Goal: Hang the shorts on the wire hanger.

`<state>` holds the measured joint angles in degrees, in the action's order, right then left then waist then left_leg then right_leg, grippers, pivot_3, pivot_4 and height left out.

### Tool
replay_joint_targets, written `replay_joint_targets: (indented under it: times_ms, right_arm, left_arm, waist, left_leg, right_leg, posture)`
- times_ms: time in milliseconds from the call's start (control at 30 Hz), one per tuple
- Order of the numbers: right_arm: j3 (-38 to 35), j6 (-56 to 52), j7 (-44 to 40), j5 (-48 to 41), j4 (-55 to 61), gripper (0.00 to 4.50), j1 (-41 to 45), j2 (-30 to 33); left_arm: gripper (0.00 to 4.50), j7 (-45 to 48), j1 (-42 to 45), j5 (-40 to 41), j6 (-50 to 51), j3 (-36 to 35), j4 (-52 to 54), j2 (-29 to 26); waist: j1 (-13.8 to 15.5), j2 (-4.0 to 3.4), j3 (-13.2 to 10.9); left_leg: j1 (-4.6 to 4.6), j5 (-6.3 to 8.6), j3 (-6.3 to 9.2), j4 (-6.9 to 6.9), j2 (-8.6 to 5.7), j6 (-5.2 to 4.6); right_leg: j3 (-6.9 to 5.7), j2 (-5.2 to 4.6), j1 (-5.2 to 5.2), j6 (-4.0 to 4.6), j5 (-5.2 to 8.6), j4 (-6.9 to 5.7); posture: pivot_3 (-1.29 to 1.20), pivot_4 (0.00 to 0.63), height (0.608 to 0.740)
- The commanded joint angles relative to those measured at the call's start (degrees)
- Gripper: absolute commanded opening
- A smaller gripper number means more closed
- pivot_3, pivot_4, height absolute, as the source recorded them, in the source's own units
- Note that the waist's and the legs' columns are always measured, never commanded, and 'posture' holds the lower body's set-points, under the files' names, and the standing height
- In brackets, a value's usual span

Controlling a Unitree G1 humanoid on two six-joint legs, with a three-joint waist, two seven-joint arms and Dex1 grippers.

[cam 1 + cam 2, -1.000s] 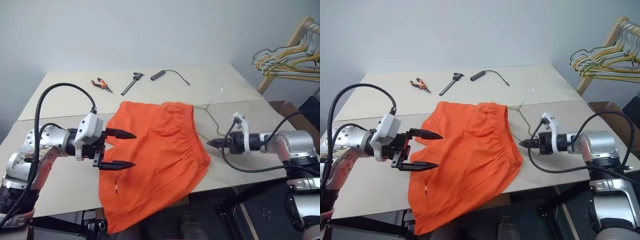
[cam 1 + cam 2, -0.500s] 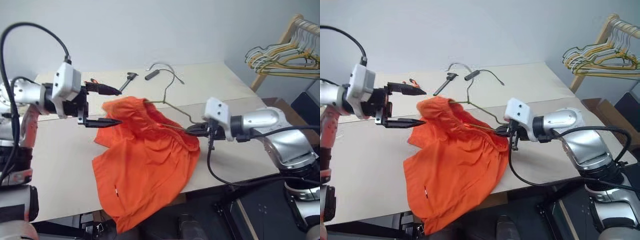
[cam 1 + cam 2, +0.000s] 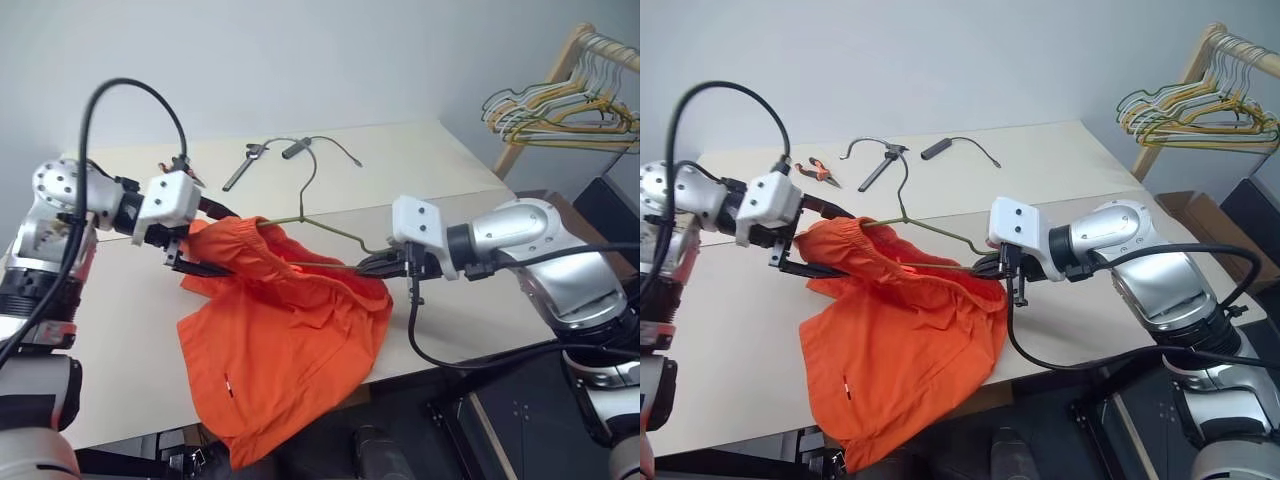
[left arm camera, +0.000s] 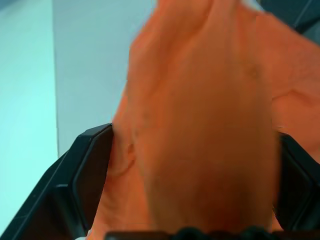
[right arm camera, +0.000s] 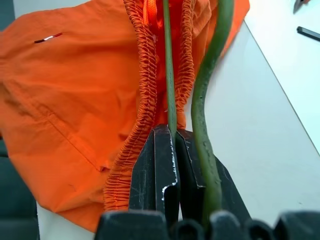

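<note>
The wire hanger's arm (image 3: pixel 302 218) runs into the waistband's end (image 3: pixel 260 223), so I expect the wire hanger to stay tilted up when my left gripper alone holds that end of the waistband.
The orange shorts (image 3: pixel 285 340) lie bunched on the table, one leg hanging over its front edge. The wire hanger (image 3: pixel 322 229) is tilted up off the table. Its hook (image 3: pixel 303 150) points toward the far side, and its lower bar (image 5: pixel 168 75) runs into the gathered waistband. My right gripper (image 3: pixel 372 266) is shut on that thin bar at the right end of the shorts, and the thicker green arm (image 5: pixel 205 120) passes beside the fingers. My left gripper (image 3: pixel 220 243) stands open at the left end of the shorts, with a fold of orange fabric between its wide fingers (image 4: pixel 92 167).
On the far part of the table (image 3: pixel 430 160) lie orange-handled pliers (image 3: pixel 812 170), a black tool (image 3: pixel 878 171) and a black handle with a cable (image 3: pixel 940 149). A bunch of pale and yellow hangers (image 3: pixel 555 105) hangs on a wooden rail at the far right, off the table.
My right gripper lifted the hanger and carried it left, dragging the shorts' waistband up into a bunch. My left gripper moved back and a little left, and its open fingers now straddle the shorts' left end.
</note>
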<state>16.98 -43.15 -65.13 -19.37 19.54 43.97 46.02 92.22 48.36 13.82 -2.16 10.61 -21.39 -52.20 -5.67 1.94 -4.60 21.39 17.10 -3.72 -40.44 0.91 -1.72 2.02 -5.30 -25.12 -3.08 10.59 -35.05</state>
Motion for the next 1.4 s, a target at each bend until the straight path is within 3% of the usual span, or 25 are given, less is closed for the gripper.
replay_joint_targets:
  times_ms: [33,433,600,833,1067,1233,1400]
  right_arm:
    - [-1.8,-1.9,-0.3,-1.9,1.4,0.00,2.2,-0.3]
    - [-2.5,-6.5,0.4,-3.9,1.8,0.00,3.5,-0.9]
    - [-3.2,-7.6,0.5,-4.7,1.6,0.00,3.8,-1.2]
    - [-6.1,-9.7,3.0,-5.0,1.1,2.14,1.6,1.0]
    - [-19.1,-12.1,6.8,-7.7,-0.9,4.49,-5.7,6.2]
    - [-34.6,-18.0,8.4,-18.0,0.5,4.49,-13.7,3.8]
    - [-32.9,-12.0,12.6,-16.4,9.2,4.49,-29.1,-0.1]
  left_arm:
    - [3.85,0.3,1.4,-1.7,-2.4,0.6,-0.6,0.6]
    - [0.03,0.3,0.9,0.0,-0.5,0.2,-0.1,2.2]
    - [0.03,0.2,0.7,-0.1,0.5,-0.2,0.2,2.4]
    - [0.00,0.3,0.7,1.5,3.7,-1.8,0.0,2.7]
    - [0.00,0.3,0.1,3.2,7.6,-2.9,-0.3,2.6]
    - [0.00,0.1,-0.6,2.2,7.6,-3.1,-1.4,2.4]
    - [0.00,-0.1,-1.4,2.2,8.0,-3.6,-1.5,2.2]
  waist:
    - [-0.1,0.00,0.0]
    - [-1.4,0.00,0.0]
    - [-1.6,0.00,0.0]
    - [-1.6,0.00,0.0]
    - [-1.3,0.00,0.0]
    - [-1.3,0.00,0.0]
    - [-1.4,0.00,0.0]
  left_leg:
    - [0.01,0.00,0.00,0.00,0.00,0.00]
    - [0.03,0.00,0.07,-0.06,0.01,-0.01]
    - [0.03,0.00,0.15,-0.06,0.02,-0.01]
    - [0.04,0.01,0.21,-0.09,0.02,-0.01]
    - [0.20,0.04,0.21,-0.27,0.01,-0.06]
    - [0.15,0.04,0.22,-0.29,0.01,-0.07]
    - [0.14,0.06,0.31,-0.30,0.04,-0.10]
  right_leg:
    - [0.01,0.00,-0.02,0.00,0.00,-0.01]
    - [0.01,-0.01,-0.04,0.00,0.00,-0.05]
    - [0.01,-0.01,-0.05,0.00,0.00,-0.07]
    - [0.01,-0.02,-0.04,0.00,0.00,-0.08]
    - [-0.05,-0.06,-0.07,-0.02,-0.01,-0.07]
    - [-0.03,-0.03,-0.03,-0.02,-0.01,-0.09]
    - [-0.03,0.00,0.02,-0.03,0.00,-0.07]
  posture:
    - [-0.13,0.021,0.740]
    - [-0.14,0.040,0.740]
    - [-0.15,0.043,0.740]
    - [-0.15,0.040,0.740]
    - [-0.15,0.045,0.740]
    - [-0.16,0.053,0.740]
    - [-0.17,0.060,0.740]
